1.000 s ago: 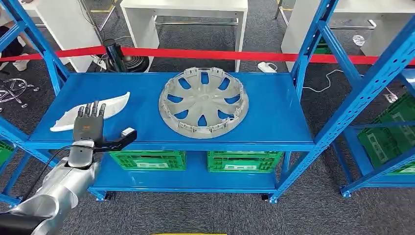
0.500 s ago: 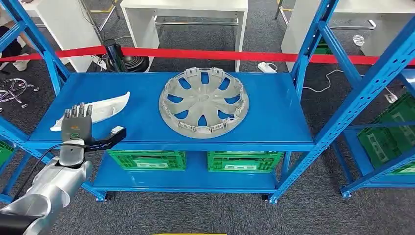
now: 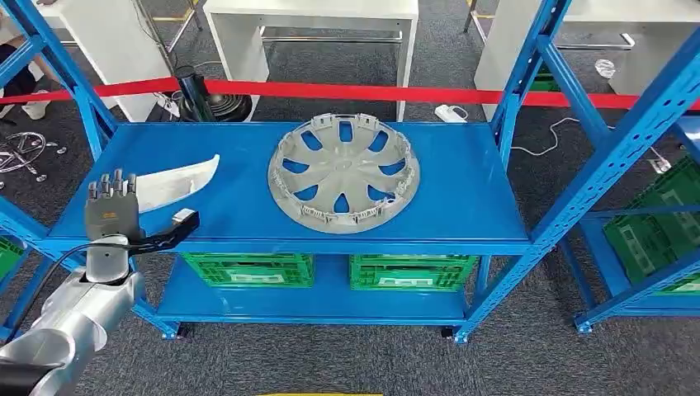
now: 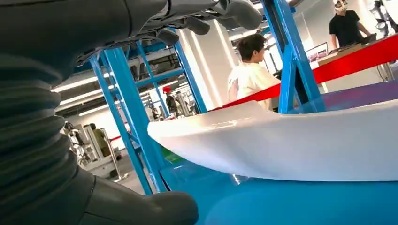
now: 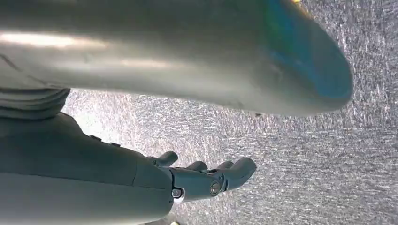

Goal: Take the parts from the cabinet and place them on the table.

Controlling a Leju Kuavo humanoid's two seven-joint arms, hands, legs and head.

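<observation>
I can see that the white part's near end [image 4: 180, 136] arches clear of the blue shelf, so I expect the white part to stick out stiffly when I carry it by that end.
A white curved part [image 3: 172, 181] lies at the left end of the blue shelf [image 3: 239, 206]. A grey wheel cover [image 3: 343, 172] lies flat in the shelf's middle. My left hand [image 3: 115, 213] hovers over the shelf's front left corner, covering the white part's near end. It is open, fingers stretched forward and thumb out to the side, holding nothing. In the left wrist view the white part [image 4: 291, 140] sits just ahead of my left hand, between the thumb [image 4: 141, 206] and the fingers [image 4: 211, 14]. My right hand [image 5: 202, 180] hangs over grey carpet, empty, fingers loosely extended.
Blue rack uprights [image 3: 516, 91] stand at the shelf's corners. Two green crates [image 3: 248, 269] sit on the lower shelf. Red barrier tape [image 3: 347, 91] and white tables [image 3: 314, 21] lie behind. A second rack with green crates [image 3: 652, 235] stands to the right. People [image 4: 251, 70] stand beyond the tape.
My left hand has slid left along the shelf's front edge, from the white part's middle to its near end. The parts have not moved.
</observation>
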